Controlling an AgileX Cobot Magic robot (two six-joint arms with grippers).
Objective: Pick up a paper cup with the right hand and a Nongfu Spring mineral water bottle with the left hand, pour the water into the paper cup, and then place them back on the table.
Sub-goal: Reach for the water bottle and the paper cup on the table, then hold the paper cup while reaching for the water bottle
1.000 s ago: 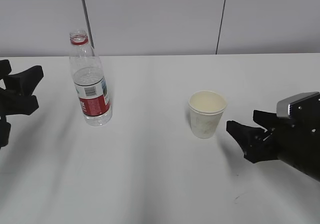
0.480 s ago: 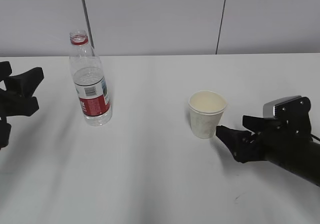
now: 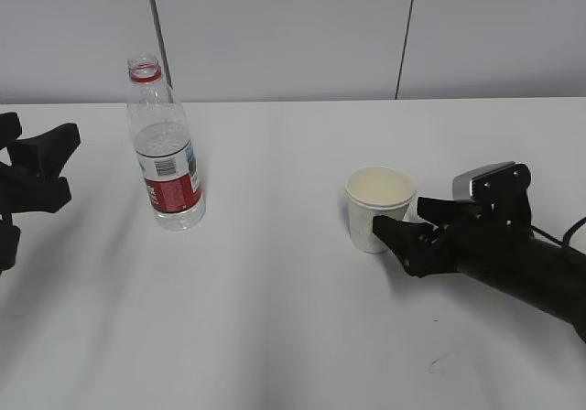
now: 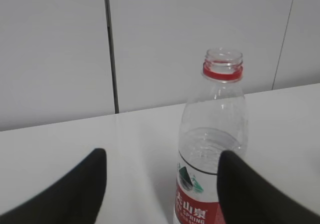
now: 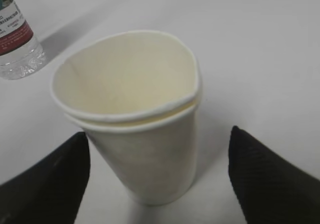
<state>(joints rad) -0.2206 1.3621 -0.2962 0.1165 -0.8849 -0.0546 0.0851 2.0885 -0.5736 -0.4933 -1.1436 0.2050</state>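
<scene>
Stacked rims [image 5: 141,120] fit tightly against each other, so I expect the paper cup [image 3: 375,210] to come up with its rims still together when I lift it.
The paper cup [image 3: 377,207] stands upright on the white table [image 3: 275,318], right of centre. In the right wrist view it [image 5: 135,134] shows a cream inside and two stacked rims. My right gripper [image 3: 403,220] is open, one finger on each side of the cup's lower part, with gaps showing in the right wrist view [image 5: 157,139]. The water bottle [image 3: 165,154] stands upright at the left, capless and part full. My left gripper [image 3: 62,165] is open and empty, well to the left of it. In the left wrist view [image 4: 162,156] the bottle [image 4: 212,144] stands ahead, by the right finger.
A grey panelled wall [image 3: 293,35] runs along the table's far edge. A small dark scuff mark [image 3: 438,362] lies on the table near the front right. The bottle's base [image 5: 15,44] shows at the top left of the right wrist view.
My right gripper has moved left along the table, from a short way off the cup to straddling it. The left gripper, bottle and cup have not moved.
</scene>
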